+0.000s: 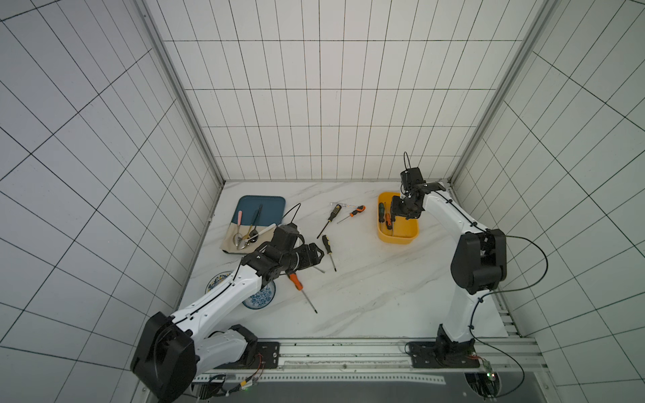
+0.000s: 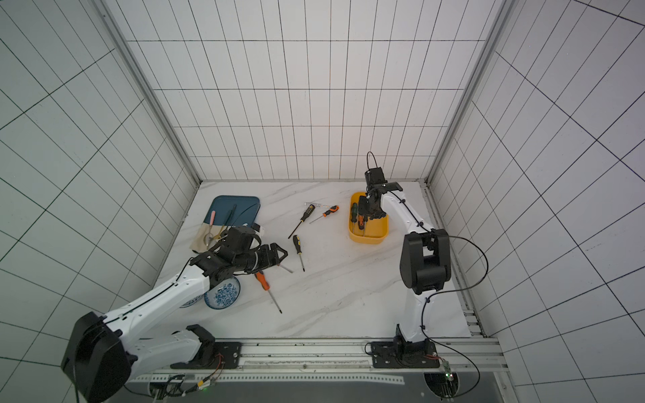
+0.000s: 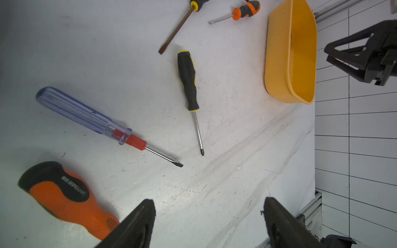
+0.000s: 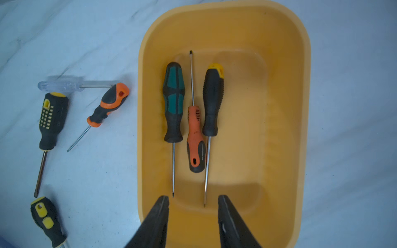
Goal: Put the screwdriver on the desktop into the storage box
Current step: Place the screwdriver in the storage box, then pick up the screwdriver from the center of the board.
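Note:
The desktop's silver-rod black-yellow screwdriver lies clear of its neighbours, so my right gripper keeps moving toward that screwdriver's handle until its open fingers straddle it.
The yellow storage box holds three screwdrivers: a green-black one, an orange-black one and a black-yellow one. My right gripper hovers over the box, open and empty. Several screwdrivers lie on the desktop. Among them are a big orange-handled one, a clear blue-handled one and a black-yellow one. My left gripper hangs open above the desktop beside the orange handle, holding nothing.
A dark blue tray with spoons and a beige cloth sits at the back left. Blue-patterned plates lie under my left arm. More screwdrivers lie left of the box. A metal rail runs along the front edge.

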Controlling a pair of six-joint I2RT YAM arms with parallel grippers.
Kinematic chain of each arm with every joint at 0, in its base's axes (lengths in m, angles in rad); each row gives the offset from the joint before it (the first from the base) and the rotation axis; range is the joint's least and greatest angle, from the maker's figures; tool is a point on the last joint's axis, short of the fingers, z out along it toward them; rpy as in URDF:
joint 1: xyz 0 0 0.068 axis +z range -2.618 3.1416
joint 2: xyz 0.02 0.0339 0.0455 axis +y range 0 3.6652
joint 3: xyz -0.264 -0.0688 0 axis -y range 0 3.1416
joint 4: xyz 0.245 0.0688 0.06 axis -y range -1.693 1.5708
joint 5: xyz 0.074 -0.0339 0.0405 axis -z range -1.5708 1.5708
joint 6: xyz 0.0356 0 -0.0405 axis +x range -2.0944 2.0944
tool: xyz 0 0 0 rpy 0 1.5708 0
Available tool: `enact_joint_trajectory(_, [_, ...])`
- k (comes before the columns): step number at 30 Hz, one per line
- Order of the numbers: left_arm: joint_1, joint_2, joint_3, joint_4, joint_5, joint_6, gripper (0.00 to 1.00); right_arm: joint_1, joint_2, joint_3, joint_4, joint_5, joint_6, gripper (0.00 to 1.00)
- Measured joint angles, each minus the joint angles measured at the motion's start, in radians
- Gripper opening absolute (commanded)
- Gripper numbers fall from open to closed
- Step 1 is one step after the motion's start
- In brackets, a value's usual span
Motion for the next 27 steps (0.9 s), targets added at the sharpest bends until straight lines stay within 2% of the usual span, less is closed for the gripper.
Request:
enact_joint_trajectory(7, [0.091, -0.072, -0.021, -0.033, 0.002, -0.007, 0.84, 0.151, -0.114, -0.101, 0.034, -0.011, 0.014, 0.44])
enact_joint_trajectory(12, [0.142, -0.130, -0.068, -0.035, 0.010, -0.027, 0.84, 0.238, -0.116, -0.134, 0.067, -0.036, 0.040, 0.44])
enact_joint_trajectory(21, [0.188, -0.184, -0.100, -0.040, 0.025, -0.048, 0.84, 0.384, 0.015, -0.113, 0.098, -0.056, 0.068, 0.42])
enact_joint_trajectory(27, [0.234, -0.217, -0.135, -0.034, 0.048, -0.064, 0.84, 0.447, 0.099, -0.043, 0.093, -0.073, 0.071, 0.43])
